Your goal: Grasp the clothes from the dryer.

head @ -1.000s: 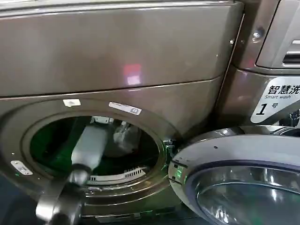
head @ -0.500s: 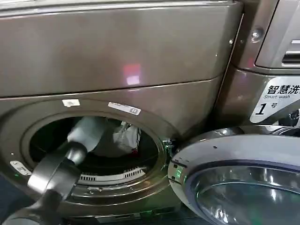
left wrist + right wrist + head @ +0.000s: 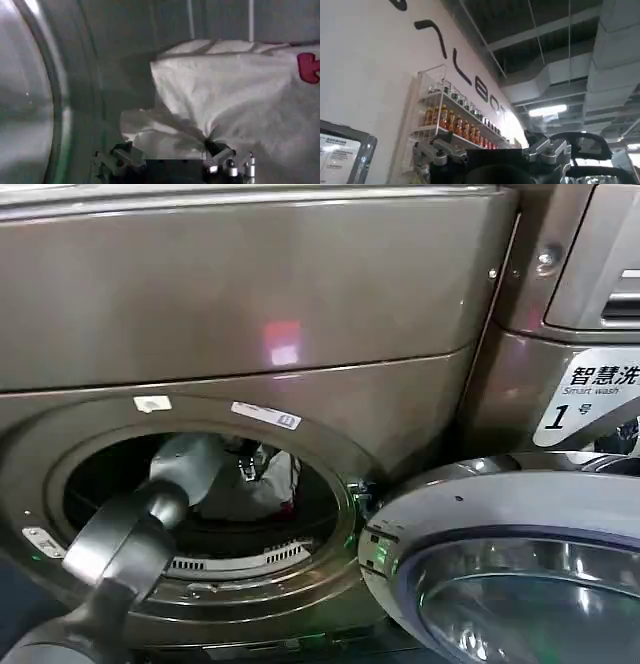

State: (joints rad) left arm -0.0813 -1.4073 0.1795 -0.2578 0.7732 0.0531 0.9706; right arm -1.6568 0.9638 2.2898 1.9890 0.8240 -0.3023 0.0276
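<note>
I expect the white clothes (image 3: 240, 90) to gather to a point when my left gripper closes on them, because soft creases (image 3: 207, 122) spread out from their low fold.
The bronze-brown dryer (image 3: 250, 294) stands with its round drum mouth open. My left arm reaches in through the mouth, and my left gripper (image 3: 246, 468) is at the clothes (image 3: 278, 482), a small pale bundle at the back of the drum. In the left wrist view the white clothes (image 3: 235, 95) carry a red mark and lie against the drum wall. My left gripper (image 3: 167, 150) is open, its fingers (image 3: 116, 158) spread wide, with a low fold of the fabric between them. My right gripper (image 3: 490, 150) is open and empty, pointing up at the ceiling.
The dryer's chrome-rimmed glass door (image 3: 500, 574) hangs open at the lower right, close to the drum mouth. A second machine with a "Smart wash" label (image 3: 595, 394) stands to the right. A wall shelf of bottles (image 3: 455, 122) is in the right wrist view.
My left arm has pushed up and deeper into the drum, bringing the gripper onto the clothes. The green glow inside the drum is gone.
</note>
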